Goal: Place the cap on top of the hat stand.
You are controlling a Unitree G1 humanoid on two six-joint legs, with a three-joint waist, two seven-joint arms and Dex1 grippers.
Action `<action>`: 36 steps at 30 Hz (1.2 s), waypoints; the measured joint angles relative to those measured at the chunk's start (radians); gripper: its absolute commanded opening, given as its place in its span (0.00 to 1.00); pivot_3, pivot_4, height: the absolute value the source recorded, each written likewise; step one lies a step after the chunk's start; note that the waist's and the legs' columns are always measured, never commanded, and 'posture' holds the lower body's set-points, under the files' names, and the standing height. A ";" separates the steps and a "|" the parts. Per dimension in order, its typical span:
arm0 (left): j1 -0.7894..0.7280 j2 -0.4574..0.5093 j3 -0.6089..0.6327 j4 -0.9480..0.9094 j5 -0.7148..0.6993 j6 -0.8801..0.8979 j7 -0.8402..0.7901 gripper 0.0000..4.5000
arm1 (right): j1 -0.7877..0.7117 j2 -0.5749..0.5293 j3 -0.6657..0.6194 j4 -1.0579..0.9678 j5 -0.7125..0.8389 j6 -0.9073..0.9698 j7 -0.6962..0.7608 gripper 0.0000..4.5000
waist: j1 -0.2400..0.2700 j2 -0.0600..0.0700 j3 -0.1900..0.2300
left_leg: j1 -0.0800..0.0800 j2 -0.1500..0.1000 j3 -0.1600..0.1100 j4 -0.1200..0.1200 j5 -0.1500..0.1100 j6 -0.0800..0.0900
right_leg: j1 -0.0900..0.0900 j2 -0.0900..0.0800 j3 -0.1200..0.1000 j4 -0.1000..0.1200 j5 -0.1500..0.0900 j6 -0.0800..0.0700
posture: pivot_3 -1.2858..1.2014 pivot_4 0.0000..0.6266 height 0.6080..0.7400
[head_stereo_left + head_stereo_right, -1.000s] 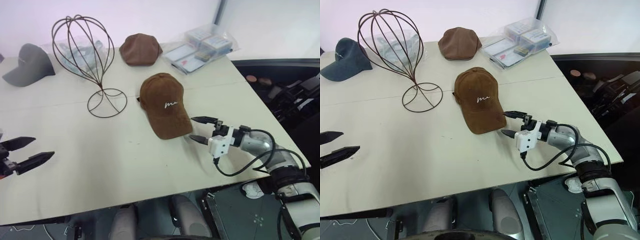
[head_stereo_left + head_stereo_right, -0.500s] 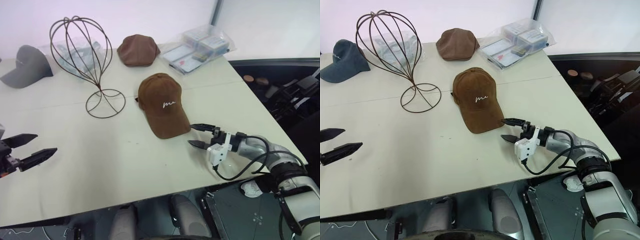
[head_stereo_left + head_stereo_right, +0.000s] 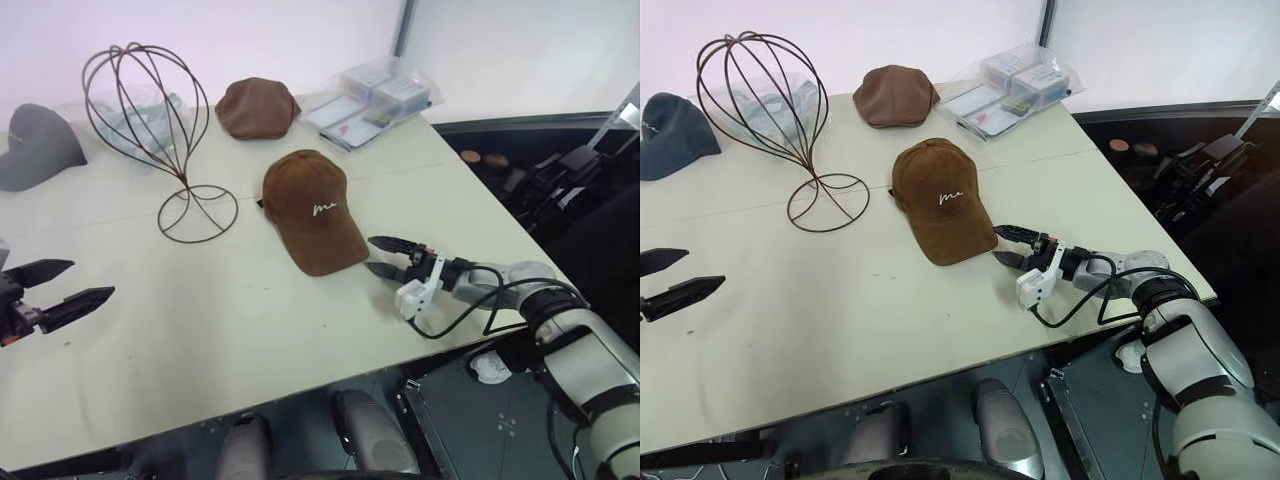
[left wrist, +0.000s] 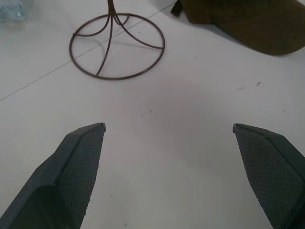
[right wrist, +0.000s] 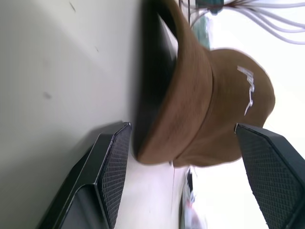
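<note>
The cap (image 3: 310,205) has a top that stands round above its arched brim (image 3: 325,247), so the cap's hollow dome will stay open when the robot lifts the cap by the brim.
The cap (image 3: 310,205), rust-brown with white cursive lettering, lies on the white table with its brim toward me. The hat stand (image 3: 186,182), a dark wire head shape on a ring base, stands upright to the cap's left. My right gripper (image 3: 372,254) is open just off the brim's right edge, one finger above the other. In the right wrist view the brim (image 5: 190,90) sits in front of the right gripper's (image 5: 181,125) spread fingertips, untouched. At the table's near left my left gripper (image 3: 90,279) hovers open and empty, and its wrist view shows the stand's ring base (image 4: 116,50).
A plain brown cap (image 3: 256,107) lies behind the stand. A grey cap (image 3: 35,145) is at the far left. Clear plastic packets (image 3: 375,95) sit at the back right corner. The table edge (image 3: 520,240) runs close to my right arm, with dark equipment (image 3: 560,175) beyond it.
My right gripper has rolled, sunk toward the table and edged closer to the cap's brim. The camera has shifted a little. The left gripper has shifted and risen a little.
</note>
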 measured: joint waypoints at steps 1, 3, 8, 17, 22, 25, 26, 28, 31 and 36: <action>0.004 -0.003 0.005 -0.006 0.000 0.000 0.002 1.00 | -0.006 0.000 0.011 0.005 0.000 -0.002 -0.008 0.78 | 0.000 0.000 0.000 | 0.000 -0.001 0.000 0.000 0.000 0.000 | 0.000 0.000 0.002 0.000 0.000 0.000 | 0.52 0.24 1.00; 0.006 -0.012 0.010 -0.015 -0.001 0.000 0.010 1.00 | -0.019 0.000 0.038 0.010 -0.006 -0.002 -0.033 0.78 | -0.002 0.000 0.000 | 0.000 -0.001 0.001 -0.002 0.000 0.000 | 0.000 0.000 0.003 0.000 0.000 0.000 | 0.52 0.24 1.00; 0.000 -0.024 0.012 -0.019 -0.002 0.000 0.031 1.00 | -0.068 0.003 0.122 0.011 -0.065 0.012 -0.117 0.78 | -0.001 -0.001 0.000 | 0.000 -0.001 0.000 -0.004 0.000 0.000 | -0.003 0.002 0.003 0.004 0.000 0.000 | 0.52 0.24 1.00; -0.022 -0.043 -0.011 -0.019 -0.002 -0.003 0.071 1.00 | -0.146 0.078 0.237 0.050 -0.128 0.046 -0.244 0.78 | -0.004 -0.006 0.000 | 0.001 0.000 -0.001 -0.006 0.000 0.000 | -0.004 0.003 0.003 0.004 0.000 0.000 | 0.52 0.24 1.00; -0.023 -0.054 -0.013 -0.032 -0.002 -0.003 0.089 1.00 | -0.178 0.129 0.261 0.080 -0.128 0.067 -0.265 0.78 | -0.004 -0.007 0.000 | 0.001 0.000 -0.001 -0.009 0.000 0.001 | -0.005 0.003 0.003 0.005 0.000 0.000 | 0.52 0.24 1.00; -0.022 -0.060 -0.013 -0.047 -0.002 -0.003 0.097 1.00 | -0.189 0.145 0.273 0.090 -0.128 0.069 -0.277 0.78 | -0.004 -0.007 -0.001 | 0.001 0.000 -0.001 -0.010 0.000 0.001 | -0.007 0.003 0.003 0.008 0.000 0.000 | 0.52 0.24 1.00; -0.022 -0.060 -0.013 -0.048 -0.003 -0.003 0.099 1.00 | -0.191 0.147 0.275 0.090 -0.128 0.069 -0.283 0.73 | -0.004 -0.007 -0.001 | 0.001 0.000 -0.001 -0.011 0.000 0.001 | -0.008 0.003 0.003 0.009 0.000 0.000 | 0.52 0.24 1.00; -0.022 -0.061 -0.013 -0.048 -0.003 -0.003 0.102 1.00 | -0.195 0.148 0.288 0.089 -0.130 0.069 -0.304 0.59 | -0.003 -0.008 -0.001 | 0.001 -0.001 -0.001 -0.012 0.000 0.001 | -0.011 0.003 0.003 0.013 0.000 0.000 | 0.52 0.24 1.00; -0.021 -0.062 -0.013 -0.051 -0.003 -0.003 0.106 1.00 | -0.200 0.147 0.311 0.080 -0.141 0.070 -0.346 0.26 | -0.002 -0.008 -0.001 | 0.001 -0.001 -0.001 -0.015 0.000 0.001 | -0.014 0.004 0.003 0.015 0.000 0.000 | 0.52 0.24 1.00; -0.024 -0.064 -0.014 -0.055 -0.010 -0.003 0.110 1.00 | -0.200 0.142 0.327 0.035 -0.150 0.085 -0.408 0.01 | -0.001 -0.007 -0.001 | 0.001 -0.001 -0.001 -0.017 0.000 0.001 | -0.016 0.004 0.003 0.015 0.000 0.000 | 0.52 0.24 1.00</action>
